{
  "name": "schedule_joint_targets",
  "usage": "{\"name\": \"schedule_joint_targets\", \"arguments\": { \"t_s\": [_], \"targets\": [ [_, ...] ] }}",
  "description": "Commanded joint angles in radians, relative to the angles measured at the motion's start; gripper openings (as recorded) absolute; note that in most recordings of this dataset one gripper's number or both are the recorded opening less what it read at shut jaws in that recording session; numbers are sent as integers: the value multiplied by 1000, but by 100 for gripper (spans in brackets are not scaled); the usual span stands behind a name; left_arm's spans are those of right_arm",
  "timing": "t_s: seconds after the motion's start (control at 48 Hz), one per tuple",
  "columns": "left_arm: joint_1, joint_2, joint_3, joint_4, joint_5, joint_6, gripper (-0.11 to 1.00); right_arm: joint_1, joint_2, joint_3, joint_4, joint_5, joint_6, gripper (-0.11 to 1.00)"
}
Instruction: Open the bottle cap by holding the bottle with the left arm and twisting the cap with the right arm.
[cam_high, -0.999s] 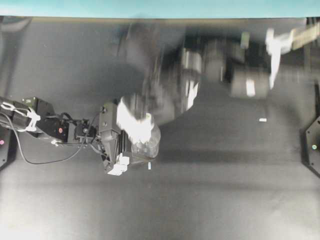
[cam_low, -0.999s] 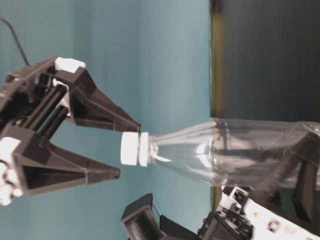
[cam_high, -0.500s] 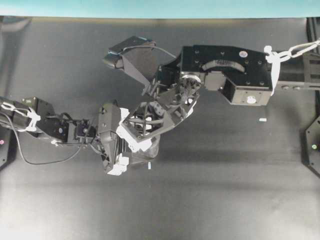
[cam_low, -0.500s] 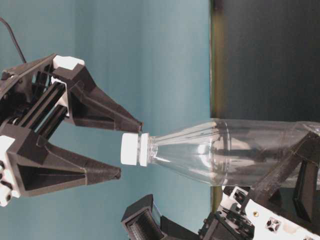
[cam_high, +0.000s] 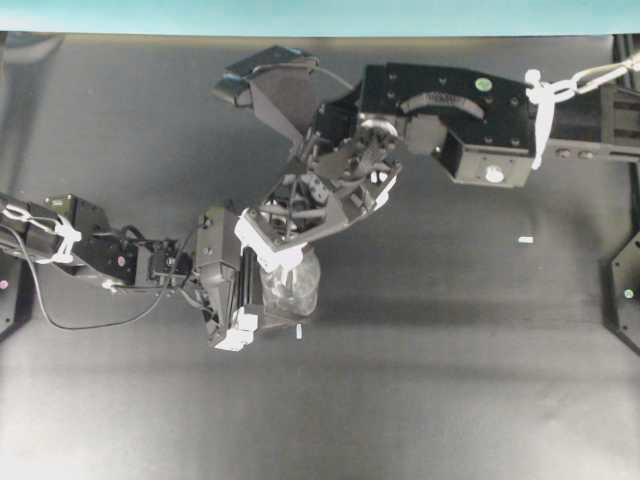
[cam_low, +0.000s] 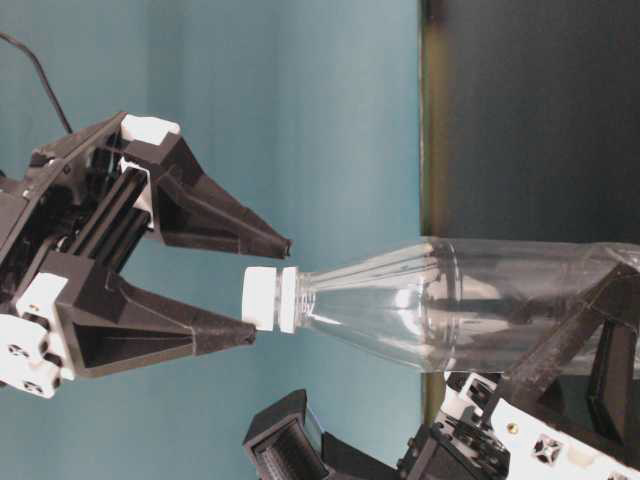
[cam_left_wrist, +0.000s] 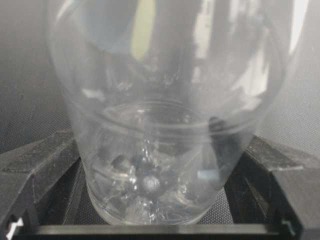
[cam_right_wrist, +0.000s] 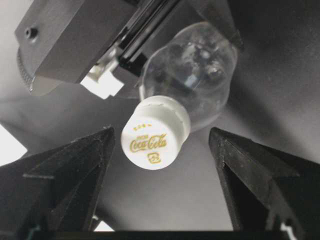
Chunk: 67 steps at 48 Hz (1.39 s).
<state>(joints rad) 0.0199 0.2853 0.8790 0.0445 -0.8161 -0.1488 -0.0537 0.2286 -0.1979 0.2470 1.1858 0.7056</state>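
The white bottle cap (cam_right_wrist: 152, 139) will turn but stay on the bottle when I twist it, because the cap's rim (cam_right_wrist: 174, 109) sits far down over the bottle's neck.
The clear bottle (cam_low: 470, 300) stands upright on the black table, its lower body between the fingers (cam_left_wrist: 40, 170) of my left gripper (cam_left_wrist: 160, 165), which is shut on it. From overhead the bottle (cam_high: 300, 290) shows beside the left gripper (cam_high: 268, 290). The white bottle cap (cam_right_wrist: 155, 132) sits on the neck. My right gripper (cam_right_wrist: 161, 145) hangs over it, open, with one fingertip either side of the cap (cam_low: 268, 299) and a gap on each side. In the overhead view the right gripper (cam_high: 275, 245) hides the cap.
Small white tape marks lie on the table (cam_high: 450, 400), one beside the bottle (cam_high: 299, 331) and one at the right (cam_high: 525, 240). A black mount (cam_high: 625, 290) stands at the right edge. A teal wall (cam_high: 320, 15) runs along the far edge.
The right arm was already over the bottle; its gripper has shifted sideways a little, so the fingertips now straddle the cap. The left gripper and bottle have stayed put.
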Motion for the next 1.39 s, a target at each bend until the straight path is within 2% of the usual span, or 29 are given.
{"name": "schedule_joint_targets", "arguments": {
  "t_s": [0.0,0.104,0.25,0.396,0.437,0.604,0.708,0.916,1.062,1.187,1.374],
  "targets": [
    [-2,-2,-5,0,-3,-2,88,6,3,-15,-2,-3,-2,70],
    [-2,-3,-5,0,-3,-2,88,12,6,-18,2,5,-9,63],
    [-2,-2,-5,0,2,-2,88,15,8,-23,5,12,-25,38],
    [-2,0,-5,2,3,-2,88,17,20,-48,11,37,-95,38],
    [-2,2,-5,0,3,-2,88,18,26,-60,12,52,-132,38],
    [-2,6,-6,2,3,-2,88,25,66,-153,12,141,-400,38],
    [-2,9,-8,0,3,-2,88,26,95,-218,12,202,-541,38],
    [-2,14,-6,0,2,-2,88,32,121,-275,6,261,-716,38],
    [-2,15,-6,0,2,-2,88,48,121,-267,6,268,-854,38],
    [0,17,-8,0,3,0,88,60,121,-250,6,282,-946,38],
    [-2,20,-8,2,2,0,88,63,118,-239,6,282,-994,38]
  ]
}}
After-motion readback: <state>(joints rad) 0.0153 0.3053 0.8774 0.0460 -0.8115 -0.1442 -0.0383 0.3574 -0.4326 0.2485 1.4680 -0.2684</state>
